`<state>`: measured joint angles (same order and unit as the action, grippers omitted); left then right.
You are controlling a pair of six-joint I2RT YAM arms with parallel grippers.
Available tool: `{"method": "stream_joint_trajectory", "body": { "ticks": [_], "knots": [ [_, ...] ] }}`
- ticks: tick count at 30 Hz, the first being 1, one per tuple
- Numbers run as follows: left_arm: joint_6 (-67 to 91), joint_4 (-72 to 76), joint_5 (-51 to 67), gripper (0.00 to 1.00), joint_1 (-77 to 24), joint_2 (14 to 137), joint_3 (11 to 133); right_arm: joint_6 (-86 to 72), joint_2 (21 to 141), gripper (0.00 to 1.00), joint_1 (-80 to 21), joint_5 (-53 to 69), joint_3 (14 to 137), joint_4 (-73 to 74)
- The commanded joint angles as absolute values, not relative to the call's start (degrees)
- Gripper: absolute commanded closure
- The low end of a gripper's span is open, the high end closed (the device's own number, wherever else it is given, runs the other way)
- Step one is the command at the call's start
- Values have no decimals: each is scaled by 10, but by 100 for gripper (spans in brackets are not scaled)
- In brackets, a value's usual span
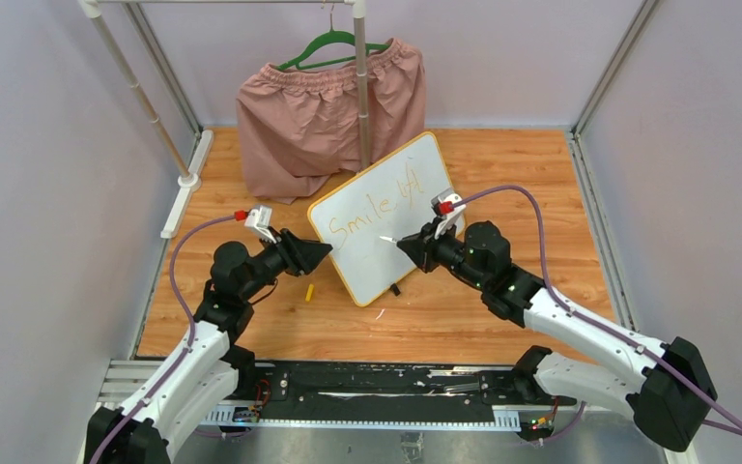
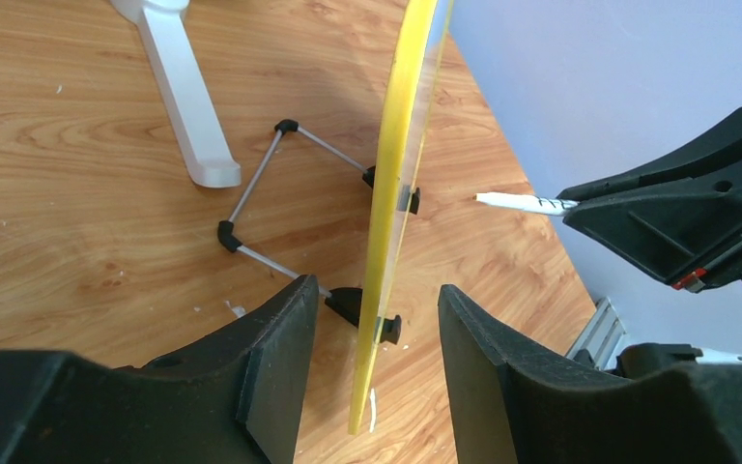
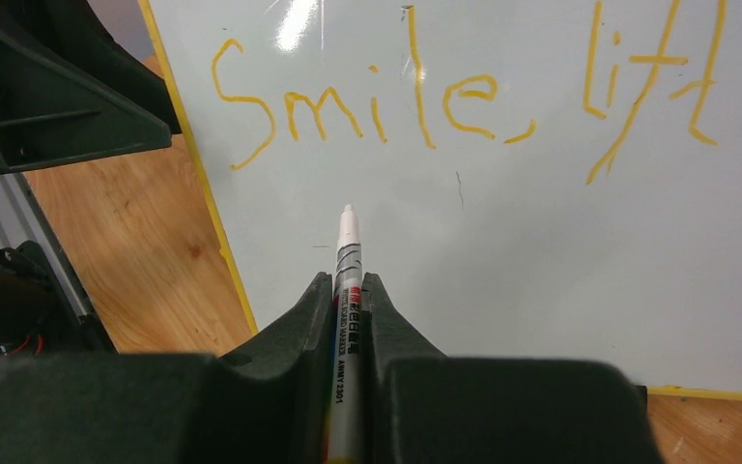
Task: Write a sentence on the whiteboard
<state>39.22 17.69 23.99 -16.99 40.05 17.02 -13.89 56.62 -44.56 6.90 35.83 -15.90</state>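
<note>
The whiteboard's yellow edge [image 2: 377, 290] stands loose between the open fingers of my left gripper, so next my left gripper closes on it before my right gripper writes under "Smile" [image 1: 360, 264].
The whiteboard [image 1: 377, 266], with a yellow-orange frame, stands tilted at the table's middle. The sentence [image 1: 362, 215] reads "Smile lift" in orange on one line and is clear in the right wrist view [image 3: 367, 106]. My right gripper [image 1: 408, 244] [image 3: 348, 280] is shut on a white marker [image 3: 347, 242]. The marker tip points at the bare board below "Smile", a short gap off the surface. My left gripper [image 1: 321, 249] [image 2: 377, 290] is open. Its jaws straddle the board's left edge [image 2: 396, 174] without touching it.
Pink shorts [image 1: 328, 121] hang on a green hanger from a rack behind the board. The rack's white foot [image 2: 188, 106] and the board's wire stand [image 2: 251, 203] lie behind it. A small yellow cap [image 1: 310, 291] lies on the wood near the left gripper.
</note>
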Motion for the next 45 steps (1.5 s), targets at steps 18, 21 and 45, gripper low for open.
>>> {"method": "stream_joint_trajectory", "body": {
  "ticks": [18, 21, 45],
  "knots": [
    [383, 174, 245, 41, -175, 408, 194, -102, 533, 100, -448, 63, 350, -137],
    [376, 174, 244, 41, -189, 421, 200, -119, 556, 100, -450, 95, 352, -155],
    [373, 174, 223, 67, -193, 430, 203, -141, 645, 100, -521, 108, 368, -207]
  ]
}}
